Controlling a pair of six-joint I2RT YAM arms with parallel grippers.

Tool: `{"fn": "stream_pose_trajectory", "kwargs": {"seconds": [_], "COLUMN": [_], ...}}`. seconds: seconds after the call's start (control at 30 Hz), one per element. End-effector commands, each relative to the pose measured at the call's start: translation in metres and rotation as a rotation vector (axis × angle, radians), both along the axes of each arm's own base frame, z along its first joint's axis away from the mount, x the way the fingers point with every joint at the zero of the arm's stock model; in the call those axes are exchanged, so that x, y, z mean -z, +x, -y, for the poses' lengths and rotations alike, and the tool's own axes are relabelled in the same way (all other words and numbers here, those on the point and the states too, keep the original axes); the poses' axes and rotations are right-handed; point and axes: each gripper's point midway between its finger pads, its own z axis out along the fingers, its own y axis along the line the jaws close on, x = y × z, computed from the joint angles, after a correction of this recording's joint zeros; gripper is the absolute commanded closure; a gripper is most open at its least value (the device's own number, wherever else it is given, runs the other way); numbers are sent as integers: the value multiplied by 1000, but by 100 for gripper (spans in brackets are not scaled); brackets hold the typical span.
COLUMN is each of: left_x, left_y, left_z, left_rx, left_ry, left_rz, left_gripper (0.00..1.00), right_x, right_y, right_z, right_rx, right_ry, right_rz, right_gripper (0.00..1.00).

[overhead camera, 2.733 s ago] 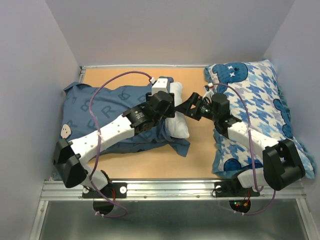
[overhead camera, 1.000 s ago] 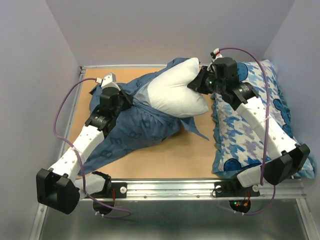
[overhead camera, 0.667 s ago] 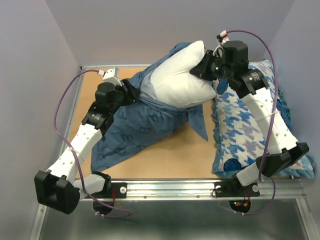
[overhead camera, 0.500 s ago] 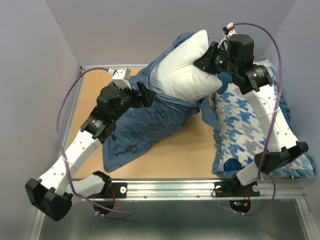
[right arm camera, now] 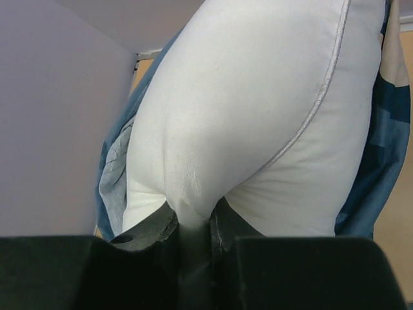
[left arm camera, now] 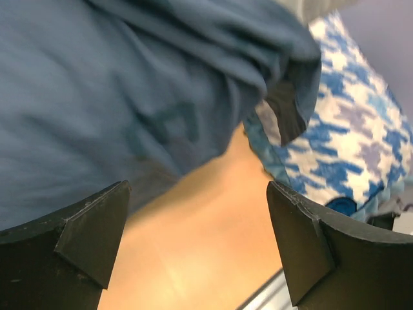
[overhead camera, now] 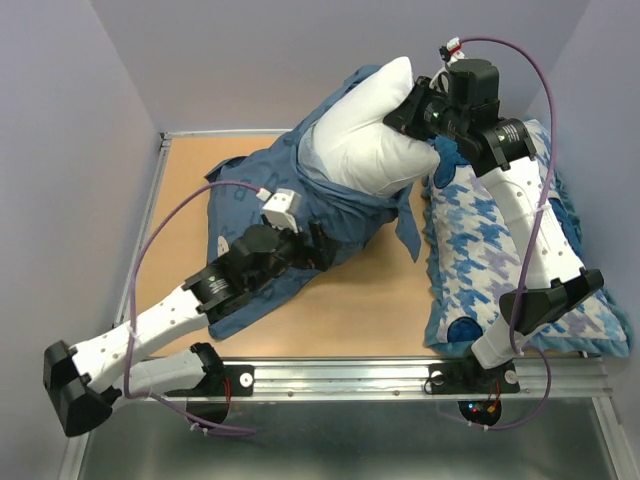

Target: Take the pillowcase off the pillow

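Note:
My left gripper keeps going toward the loose fold of the slate-blue pillowcase (overhead camera: 347,214) and closes there while my right gripper holds the white pillow (overhead camera: 375,130).
The plain white pillow (overhead camera: 365,140) hangs raised at the back of the table, and my right gripper (overhead camera: 410,108) is shut on a pinch of its fabric. In the right wrist view the pillow (right arm camera: 258,110) bulges out of my right gripper (right arm camera: 193,223). The slate-blue pillowcase (overhead camera: 275,205) still wraps the pillow's lower end and trails down onto the table. My left gripper (overhead camera: 318,250) hovers open at the case's near edge, holding nothing. Seen from the left wrist, the pillowcase (left arm camera: 129,90) lies above my left gripper (left arm camera: 197,187), with bare wood between its fingers (left arm camera: 90,232).
A blue-and-white houndstooth pillow (overhead camera: 500,250) lies along the right side of the wooden table (overhead camera: 360,310), and shows in the left wrist view as the houndstooth pillow (left arm camera: 352,142). Grey walls enclose the left, back and right. A metal rail (overhead camera: 340,375) runs along the near edge.
My left gripper let go of the pillowcase, opened wide and swung from the back left toward the table's near middle. The right gripper lifted the pillow higher, and the case slid lower.

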Motion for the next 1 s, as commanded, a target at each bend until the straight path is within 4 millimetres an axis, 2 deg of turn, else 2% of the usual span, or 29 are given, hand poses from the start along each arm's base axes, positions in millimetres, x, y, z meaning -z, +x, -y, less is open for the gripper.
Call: {"fn": "stream_pose_trajectory", "kwargs": {"seconds": [0.0,0.1,0.2,0.3,0.47,0.57,0.67,0.7,0.73,0.77,0.8,0.9,0.97], "left_x": [-11,4,32,55,58,50,34,33,30,31,38,48,59], "left_y": [4,3,21,28,37,42,44,44,43,43,42,35,25], "left_z": [30,55,63,69,63,58,57,57,56,56,52,45,29], "left_rx": [-36,-72,-243,-313,-420,-452,-443,-438,-432,-431,-438,-429,-429], "left_ry": [-85,-100,-73,-65,-123,-155,-178,-168,-165,-149,-117,-103,-83], "left_rz": [22,-32,-92,-137,-129,-90,-39,-29,-22,-21,-32,-66,-97], "left_gripper": [2,2,2,2,2,14,37,56,68,89,99,100,100], "right_x": [-91,-91,-88,-86,-83,-81,-75,-74,-71,-71,-71,-72,-72], "right_y": [-7,-7,-8,-9,-10,-9,-8,-8,-7,-7,-5,-3,0], "right_z": [3,4,2,2,3,3,3,4,5,6,6,9,12], "right_rx": [5,7,2,2,4,7,14,18,25,28,35,48,67], "right_ry": [107,106,104,99,85,79,70,66,61,56,51,47,34], "right_rz": [258,255,244,240,234,227,215,216,212,214,215,220,222], "right_gripper": [99,99,99,100,99,100,99,99,99,99,99,99,99]}}
